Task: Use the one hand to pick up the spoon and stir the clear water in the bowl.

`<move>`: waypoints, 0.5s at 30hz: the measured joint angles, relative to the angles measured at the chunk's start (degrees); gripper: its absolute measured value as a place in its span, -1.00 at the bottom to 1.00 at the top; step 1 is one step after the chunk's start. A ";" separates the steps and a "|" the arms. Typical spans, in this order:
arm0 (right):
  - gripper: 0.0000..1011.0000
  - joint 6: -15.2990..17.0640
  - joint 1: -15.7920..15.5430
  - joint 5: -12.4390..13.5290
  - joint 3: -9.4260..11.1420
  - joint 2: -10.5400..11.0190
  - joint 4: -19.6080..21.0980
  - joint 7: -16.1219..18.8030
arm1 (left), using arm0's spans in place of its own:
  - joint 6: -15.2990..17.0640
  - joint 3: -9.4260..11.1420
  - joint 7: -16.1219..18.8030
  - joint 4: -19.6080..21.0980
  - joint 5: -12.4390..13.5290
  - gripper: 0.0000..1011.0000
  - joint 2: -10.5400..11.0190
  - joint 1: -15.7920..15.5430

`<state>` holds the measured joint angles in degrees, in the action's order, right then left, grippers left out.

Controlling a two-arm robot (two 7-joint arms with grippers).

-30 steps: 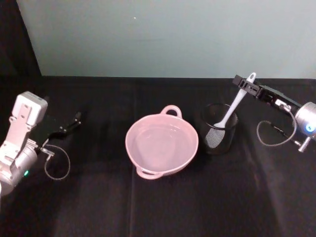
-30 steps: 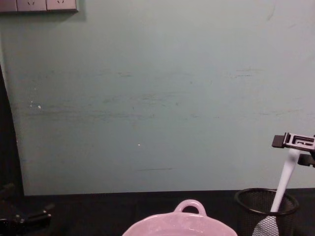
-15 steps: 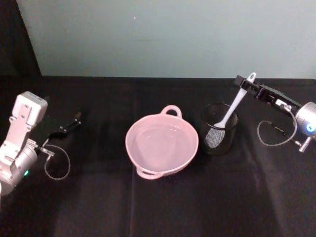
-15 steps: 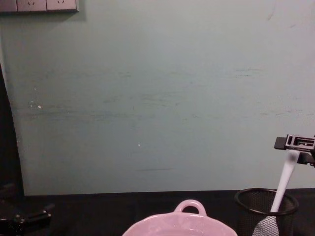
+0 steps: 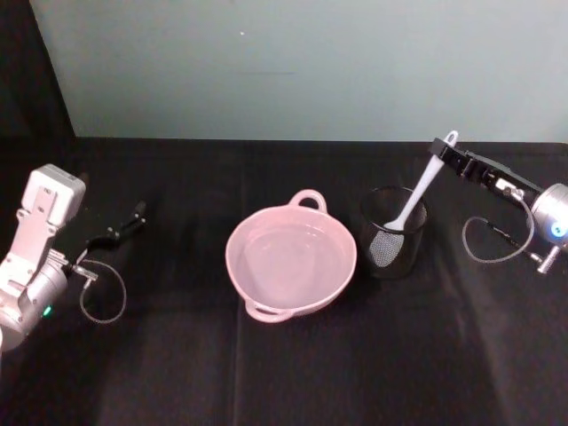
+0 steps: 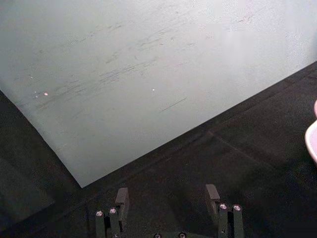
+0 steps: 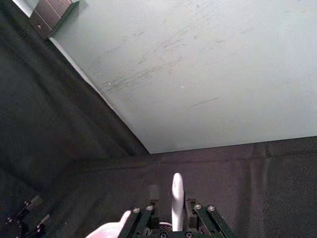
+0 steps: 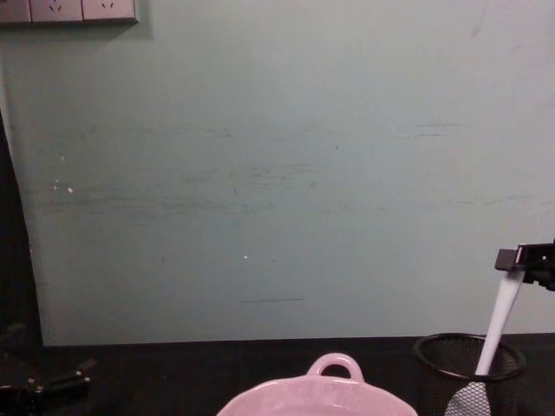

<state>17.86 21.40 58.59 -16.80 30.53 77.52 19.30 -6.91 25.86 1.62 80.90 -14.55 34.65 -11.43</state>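
Observation:
I am about to lift the white spoon (image 8: 500, 322), and it will slide out freely and leave the cup standing, because the cup's opening (image 8: 453, 354) is wider than the scoop.
The white spoon (image 5: 417, 195) stands tilted in the black wire-mesh cup (image 5: 395, 232), scoop down and handle tip up to the right. My right gripper (image 5: 441, 151) sits at the top of the handle. In the right wrist view its fingers flank the spoon (image 7: 177, 198), narrowed, with a gap on one side, so the right gripper (image 7: 172, 196) is closing. The pink bowl (image 5: 232, 266) holds clear water (image 5: 288, 262) just left of the cup. My left gripper (image 5: 133, 217) rests open at the far left.
In the chest view the cup (image 8: 468, 364) with the spoon (image 8: 501, 321) stands right of the bowl's loop handle (image 8: 334, 364). A teal wall rises behind the black-clothed table. Cables loop beside both arms.
My right gripper has stayed in place and started closing on the spoon's handle. The spoon has stayed in the cup. The left arm has barely moved.

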 joint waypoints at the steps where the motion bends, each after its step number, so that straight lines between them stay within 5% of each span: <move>1: -0.35 0.00 0.00 0.00 0.00 0.00 0.00 0.00 | 0.00 0.00 0.00 0.00 0.01 1.00 0.00 0.00; 8: -0.77 0.04 0.00 0.00 0.01 0.00 0.01 -0.03 | 0.00 0.00 0.00 0.00 0.00 1.00 0.00 0.00; 15: -0.77 -1.73 -0.37 -1.37 -0.94 1.26 1.66 -0.04 | 0.00 0.00 0.00 0.00 0.00 1.00 0.00 0.00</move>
<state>16.14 21.03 57.22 -17.73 31.79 79.18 19.26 -6.91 25.86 1.62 80.90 -14.55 34.64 -11.43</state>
